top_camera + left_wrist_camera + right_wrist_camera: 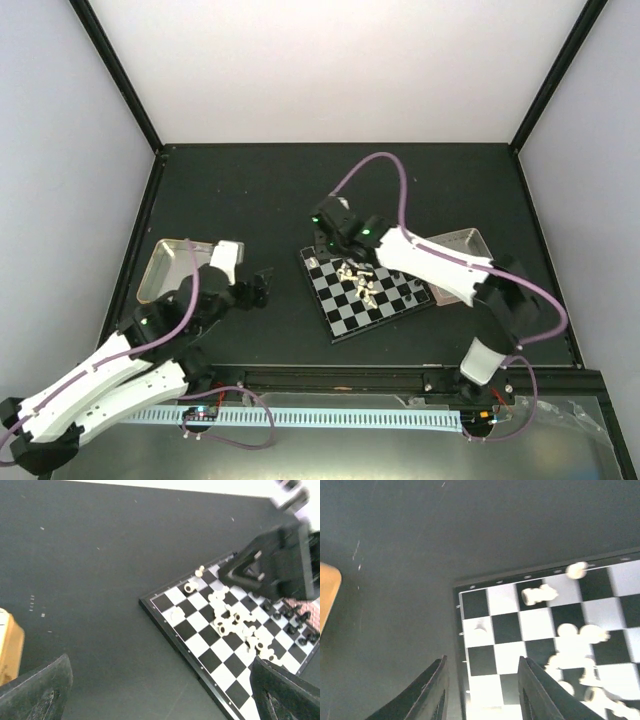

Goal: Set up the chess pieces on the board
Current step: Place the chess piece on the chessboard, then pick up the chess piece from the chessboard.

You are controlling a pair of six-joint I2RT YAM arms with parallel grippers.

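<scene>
Next, my left gripper grips the cream piece (543, 594) by its base (526, 597) and passes it to my right gripper, as it's on its side by the board's far edge.
The board (345, 320) lies tilted on the dark table, right of centre. Several cream-white chess pieces (358, 278) lie in a heap on its middle; black chess pieces (410, 290) stand along its right edge. My right gripper (322, 243) hangs open and empty over the board's far left corner (470, 600), with one cream piece (480, 628) standing near that corner and a toppled one (538, 594) beside it. My left gripper (262, 286) is open and empty over bare table left of the board (200, 645); its fingers (37, 690) show at the frame's bottom corners.
A metal tray (165, 265) sits at the left under my left arm. A second tray (462, 243) lies at the right behind my right arm. The left tray's rim (9, 645) shows at the left wrist view's left edge. Black frame rails border the table.
</scene>
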